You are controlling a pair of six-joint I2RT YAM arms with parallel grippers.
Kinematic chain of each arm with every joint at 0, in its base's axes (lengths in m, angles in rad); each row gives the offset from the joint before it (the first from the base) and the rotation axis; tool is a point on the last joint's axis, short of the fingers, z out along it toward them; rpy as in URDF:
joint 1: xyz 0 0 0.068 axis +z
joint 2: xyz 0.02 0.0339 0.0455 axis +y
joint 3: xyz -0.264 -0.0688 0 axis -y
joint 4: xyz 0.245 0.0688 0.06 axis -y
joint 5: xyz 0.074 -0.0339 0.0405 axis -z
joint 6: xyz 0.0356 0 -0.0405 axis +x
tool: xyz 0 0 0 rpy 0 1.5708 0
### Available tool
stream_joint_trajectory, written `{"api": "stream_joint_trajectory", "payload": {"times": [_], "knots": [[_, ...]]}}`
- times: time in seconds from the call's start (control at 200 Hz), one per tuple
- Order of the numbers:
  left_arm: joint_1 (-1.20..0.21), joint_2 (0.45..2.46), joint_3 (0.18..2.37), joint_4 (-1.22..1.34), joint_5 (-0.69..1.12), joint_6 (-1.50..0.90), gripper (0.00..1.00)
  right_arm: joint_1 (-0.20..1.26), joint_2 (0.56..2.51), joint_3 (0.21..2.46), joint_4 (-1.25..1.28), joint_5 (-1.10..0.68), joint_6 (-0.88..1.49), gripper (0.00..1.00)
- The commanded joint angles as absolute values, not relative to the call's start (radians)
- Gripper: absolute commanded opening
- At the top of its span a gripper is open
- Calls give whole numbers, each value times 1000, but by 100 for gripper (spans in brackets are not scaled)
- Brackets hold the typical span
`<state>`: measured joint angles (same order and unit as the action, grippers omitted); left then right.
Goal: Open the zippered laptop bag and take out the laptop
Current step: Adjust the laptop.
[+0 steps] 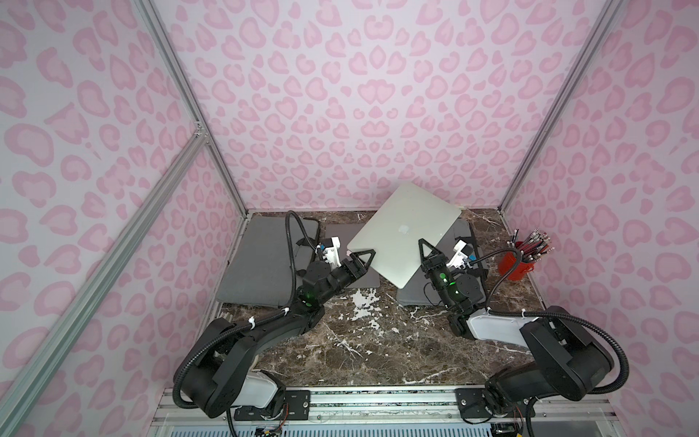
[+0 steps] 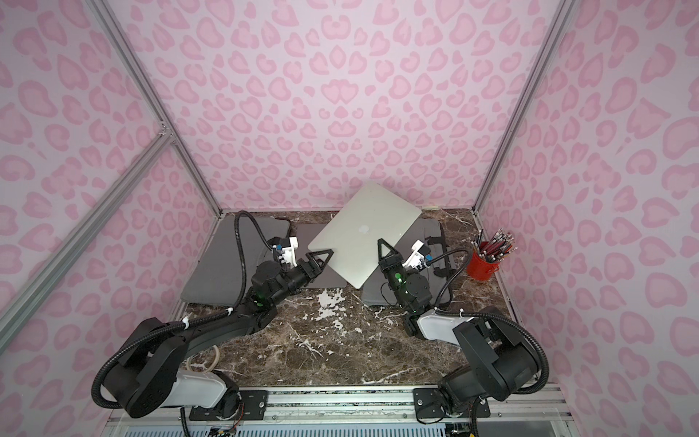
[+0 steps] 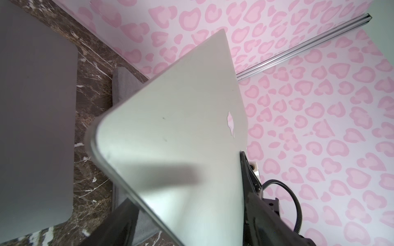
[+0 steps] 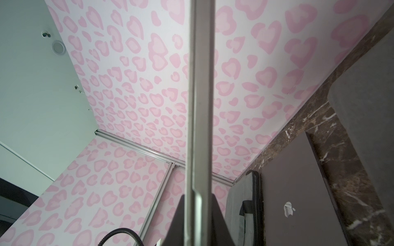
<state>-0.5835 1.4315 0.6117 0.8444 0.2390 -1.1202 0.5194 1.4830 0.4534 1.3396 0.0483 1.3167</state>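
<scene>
The silver laptop in my right gripper is hanging over the grey bag (image 1: 419, 291), so my left gripper should grab the laptop's corner and bring the laptop down onto the clear marble (image 1: 396, 331).
A silver laptop (image 1: 403, 234) hangs tilted in the air above the back of the table, clear of the bags. My right gripper (image 1: 425, 248) is shut on its near right edge; in the right wrist view the thin edge (image 4: 199, 106) runs between the two fingers. My left gripper (image 1: 368, 254) stands open at the laptop's left corner, one finger above the lid and one finger (image 3: 119, 225) below it. A grey zippered laptop bag (image 1: 463, 232) lies under the raised laptop at the right. The lid (image 3: 181, 127) takes up the middle of the left wrist view.
A second grey bag (image 1: 257, 261) lies flat at the left of the marble table (image 1: 378, 340). A dark grey laptop (image 1: 340, 236) rests between the two bags. A red cup of pencils (image 1: 516, 265) stands by the right wall. Pink patterned walls close in three sides.
</scene>
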Motion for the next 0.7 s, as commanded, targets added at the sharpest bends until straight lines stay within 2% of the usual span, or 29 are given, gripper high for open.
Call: {"api": "stream_joint_trajectory", "payload": {"times": [0.0, 0.23, 0.31, 0.465, 0.51, 0.695], "knots": [[-583, 1470, 630, 975, 282, -1151, 78, 527, 1494, 465, 1552, 51, 1378, 0], [-583, 1522, 637, 1086, 314, -1186, 65, 540, 1521, 465, 1568, 51, 1413, 0], [-583, 1519, 635, 1088, 316, -1186, 54, 541, 1526, 461, 1576, 51, 1414, 0], [-583, 1503, 632, 1067, 313, -1181, 40, 542, 1541, 457, 1604, 38, 1415, 0], [-583, 1499, 632, 1063, 316, -1180, 30, 542, 1544, 459, 1612, 29, 1417, 0], [-583, 1484, 643, 1046, 323, -1187, 7, 542, 1550, 457, 1628, -1, 1412, 0]]}}
